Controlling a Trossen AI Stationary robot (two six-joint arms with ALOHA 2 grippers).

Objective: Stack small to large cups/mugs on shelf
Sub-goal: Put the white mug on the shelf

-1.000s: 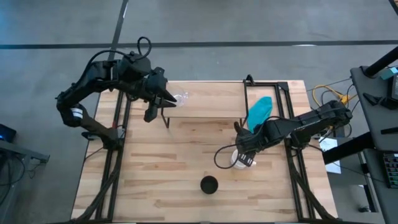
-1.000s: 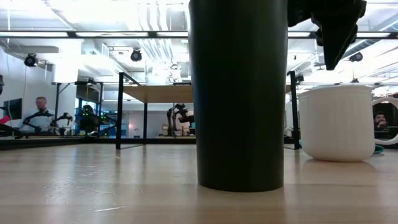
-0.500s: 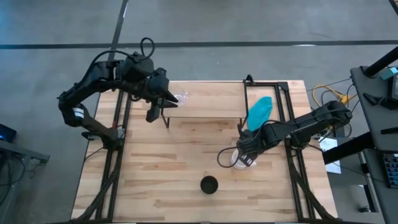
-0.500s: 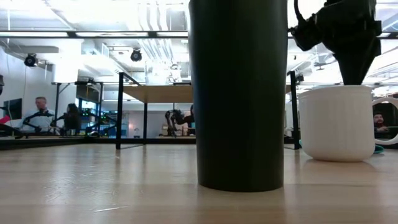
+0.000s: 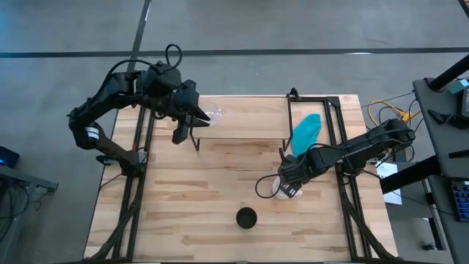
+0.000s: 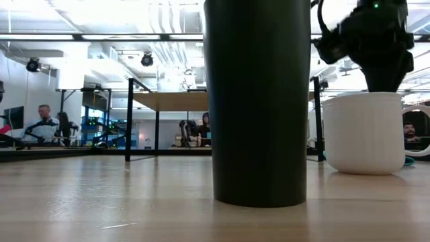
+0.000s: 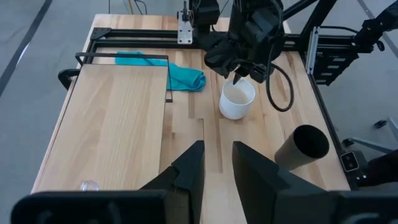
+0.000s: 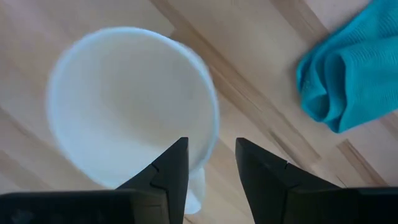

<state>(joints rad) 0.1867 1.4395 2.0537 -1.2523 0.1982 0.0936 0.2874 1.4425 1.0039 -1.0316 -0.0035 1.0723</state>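
Observation:
My right gripper is set around just one side of the white mug's rim (image 8: 210,144), so the white mug will lean along with my fingers when I pick it up.
The white mug (image 5: 277,189) (image 6: 363,134) stands upright on the tabletop. My right gripper (image 5: 287,187) (image 8: 211,146) is open and reaches down into it. One finger (image 8: 171,165) is inside the mug's rim (image 8: 210,118) and one (image 8: 261,165) is outside, with a gap on each side. The black cup (image 5: 246,218) (image 6: 257,101) stands nearer the table's near edge. The tiny glass cup (image 5: 215,114) (image 7: 89,185) sits on the shelf (image 5: 249,117) (image 7: 118,106). My left gripper (image 5: 196,121) (image 7: 217,149) hovers open by the shelf's left end, beside the glass cup.
A teal cloth (image 5: 305,132) (image 8: 345,74) lies at the shelf's right end, just beyond the mug. Black frame rails (image 5: 344,198) run along the table's left and right sides. Bare wood lies between the shelf's front edge and the black cup.
My right gripper has come down from above the white mug until its fingers dip over the mug's rim. It has also shifted a little toward the table's near edge. The mug, the black cup and the glass cup have stayed where they were.

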